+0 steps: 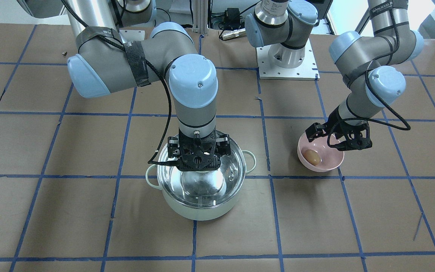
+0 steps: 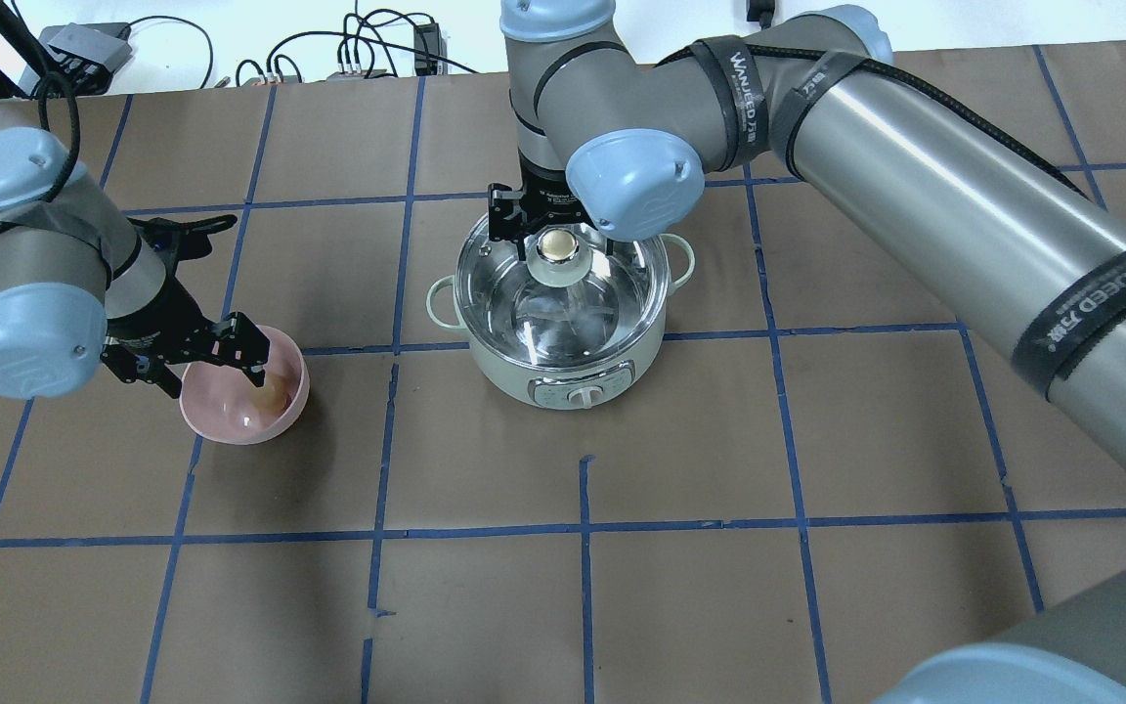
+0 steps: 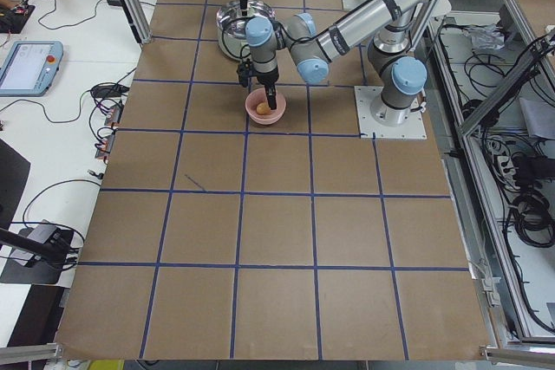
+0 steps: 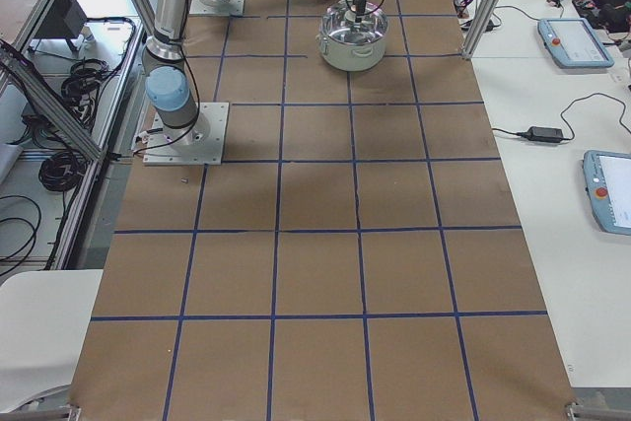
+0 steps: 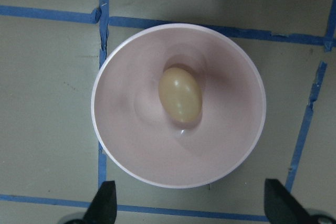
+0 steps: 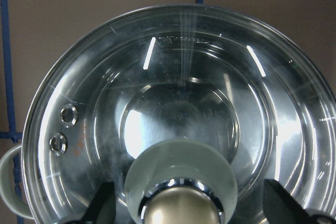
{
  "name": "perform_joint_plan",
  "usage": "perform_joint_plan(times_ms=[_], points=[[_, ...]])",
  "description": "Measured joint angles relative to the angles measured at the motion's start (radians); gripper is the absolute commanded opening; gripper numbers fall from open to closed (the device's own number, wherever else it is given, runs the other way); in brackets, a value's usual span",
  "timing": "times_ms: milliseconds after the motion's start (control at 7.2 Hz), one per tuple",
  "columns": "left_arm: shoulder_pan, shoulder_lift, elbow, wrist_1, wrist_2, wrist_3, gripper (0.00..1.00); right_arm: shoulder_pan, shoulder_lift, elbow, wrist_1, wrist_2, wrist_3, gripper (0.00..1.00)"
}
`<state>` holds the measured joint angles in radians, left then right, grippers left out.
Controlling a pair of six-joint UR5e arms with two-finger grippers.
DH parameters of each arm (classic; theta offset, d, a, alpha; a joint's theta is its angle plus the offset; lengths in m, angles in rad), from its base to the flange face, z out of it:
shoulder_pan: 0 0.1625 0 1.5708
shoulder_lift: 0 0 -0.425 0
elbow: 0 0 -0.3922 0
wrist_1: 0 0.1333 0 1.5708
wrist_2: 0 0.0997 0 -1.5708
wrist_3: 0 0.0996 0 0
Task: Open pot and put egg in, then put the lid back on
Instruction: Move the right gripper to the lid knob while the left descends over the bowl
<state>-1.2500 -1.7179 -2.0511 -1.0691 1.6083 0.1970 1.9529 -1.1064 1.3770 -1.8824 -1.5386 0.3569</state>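
Observation:
I expect the mint-green pot [image 1: 203, 212] to turn out empty when I lift the lid away, since only the pot's shiny steel bottom [image 1: 211, 185] shows through the glass lid.
The mint-green pot [image 1: 198, 212] stands mid-table with the glass lid [image 1: 212, 186] lying on it. My right gripper [image 1: 198, 160] is open. Its fingers stand on either side of the cream-gold knob [image 2: 557, 246], wide apart from it in the right wrist view [image 6: 181, 211]. The tan egg [image 5: 180, 94] lies in a pink bowl [image 5: 131, 145] on the pot's left in the overhead view [image 2: 231, 422]. My left gripper [image 1: 336, 140] hangs open just above the bowl, its fingertips [image 5: 107, 203] clear of the egg [image 1: 312, 156].
The pot has a dial panel [image 2: 580, 396] on its near wall and loop handles [image 2: 685, 262] at the sides. The arm's base plate [image 1: 287, 62] sits behind the bowl and pot. Cables [image 2: 358, 54] run along the far table edge.

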Motion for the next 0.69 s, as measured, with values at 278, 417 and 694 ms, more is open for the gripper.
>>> perform_joint_plan(times_ms=[278, 417, 694], points=[[0.001, -0.045, -0.008, 0.062, -0.001, 0.001, 1.0, 0.0, 0.007, -0.016, -0.011, 0.002, 0.024, 0.98], [0.0, -0.05, -0.01, 0.071, -0.001, 0.001, 1.0, 0.0, 0.01, -0.019, -0.013, -0.001, 0.029, 0.96], [-0.001, -0.056, -0.009, 0.075, -0.002, 0.0, 0.99, 0.0, 0.01, -0.012, -0.014, -0.005, 0.03, 0.62]])
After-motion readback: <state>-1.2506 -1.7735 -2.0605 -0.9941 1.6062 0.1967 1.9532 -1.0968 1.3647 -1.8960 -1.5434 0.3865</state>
